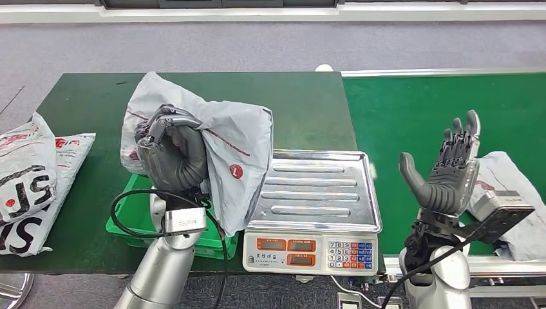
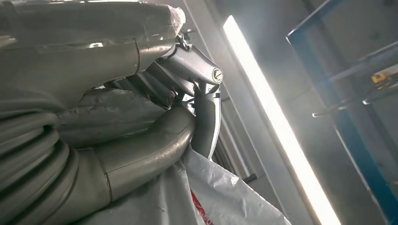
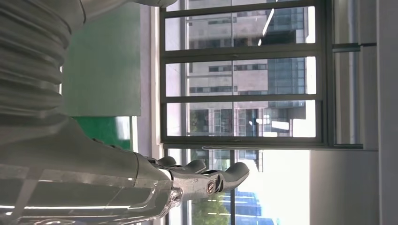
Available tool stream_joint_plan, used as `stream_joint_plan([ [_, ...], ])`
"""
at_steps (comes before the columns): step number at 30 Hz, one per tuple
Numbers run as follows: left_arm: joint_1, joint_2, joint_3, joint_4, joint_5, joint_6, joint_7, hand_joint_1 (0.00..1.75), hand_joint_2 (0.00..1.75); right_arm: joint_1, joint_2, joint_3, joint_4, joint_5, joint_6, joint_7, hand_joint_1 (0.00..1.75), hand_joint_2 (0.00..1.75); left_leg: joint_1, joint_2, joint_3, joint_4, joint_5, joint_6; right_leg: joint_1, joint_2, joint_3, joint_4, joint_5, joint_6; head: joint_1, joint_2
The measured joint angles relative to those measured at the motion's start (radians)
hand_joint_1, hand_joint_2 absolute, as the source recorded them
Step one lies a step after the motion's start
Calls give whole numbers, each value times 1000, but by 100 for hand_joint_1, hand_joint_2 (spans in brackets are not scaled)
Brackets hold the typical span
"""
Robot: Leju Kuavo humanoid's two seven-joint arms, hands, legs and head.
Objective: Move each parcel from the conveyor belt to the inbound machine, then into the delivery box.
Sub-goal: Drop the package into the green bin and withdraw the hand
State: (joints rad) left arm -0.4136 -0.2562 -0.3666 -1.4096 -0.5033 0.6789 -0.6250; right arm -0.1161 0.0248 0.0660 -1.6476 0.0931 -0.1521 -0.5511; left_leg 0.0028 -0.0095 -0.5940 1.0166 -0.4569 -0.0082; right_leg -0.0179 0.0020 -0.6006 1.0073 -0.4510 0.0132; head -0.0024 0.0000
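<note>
I expect the gripped end of the grey-white parcel (image 1: 508, 196) to crumple and fold over when I carry it to the scale, because the parcel lies slack with creased film (image 1: 518, 228).
My left hand (image 1: 169, 151) grips a grey plastic parcel (image 1: 232, 154) with red markings and holds it up over the left edge of the scale's steel tray (image 1: 315, 190). The parcel's lower end hangs down beside the tray's left rim. In the left wrist view my fingers (image 2: 187, 70) curl over the same grey parcel (image 2: 220, 197). My right hand (image 1: 447, 170) is raised over the green conveyor belt (image 1: 418, 116), fingers spread, holding nothing. Another grey parcel (image 1: 508, 183) lies on the belt just right of it. The right wrist view shows the right hand's fingers (image 3: 206, 176) straight and apart.
The scale (image 1: 309, 251) with orange displays and a keypad stands at the front edge of the dark green table (image 1: 84, 109). A green bin (image 1: 132, 222) sits under my left forearm. Two white SF mailers (image 1: 29, 180) lie at the table's left end.
</note>
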Motion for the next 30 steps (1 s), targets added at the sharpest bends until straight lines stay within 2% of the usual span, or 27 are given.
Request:
stream_joint_plan([
  [2,-31,3,3,79,13,-82,39,175,175,0,0,0,0,6,-6,0,0,175,0,0,0,0,0,0,0,-1,0,0,0,0,0,0],
  [6,-102,4,-4,306,-39,-314,230,175,175,1,1,0,0,44,11,-3,0,175,0,1,0,0,1,0,0,1,0,0,2,0,0,0],
  [10,-156,-7,-5,501,-74,-422,302,175,175,1,6,-1,0,71,32,0,0,175,0,3,0,1,1,0,0,3,-1,0,3,0,0,0],
  [15,-198,-12,-5,650,-57,-551,347,175,175,-8,14,-2,4,86,54,11,0,175,0,3,0,0,1,0,0,3,-1,0,3,0,0,0],
  [20,-229,-6,1,737,-57,-538,375,175,175,-23,19,-2,13,88,58,16,0,175,0,3,0,0,1,0,0,2,-1,0,2,0,0,0],
  [24,-249,-1,11,778,-88,-429,397,175,175,-38,22,-2,21,88,59,22,0,175,0,3,0,0,1,0,0,2,-1,0,2,0,0,0],
  [30,-231,6,63,729,-63,-288,330,175,175,-41,28,-2,26,109,50,30,0,175,0,2,-1,0,1,0,0,2,-1,0,2,0,0,0],
])
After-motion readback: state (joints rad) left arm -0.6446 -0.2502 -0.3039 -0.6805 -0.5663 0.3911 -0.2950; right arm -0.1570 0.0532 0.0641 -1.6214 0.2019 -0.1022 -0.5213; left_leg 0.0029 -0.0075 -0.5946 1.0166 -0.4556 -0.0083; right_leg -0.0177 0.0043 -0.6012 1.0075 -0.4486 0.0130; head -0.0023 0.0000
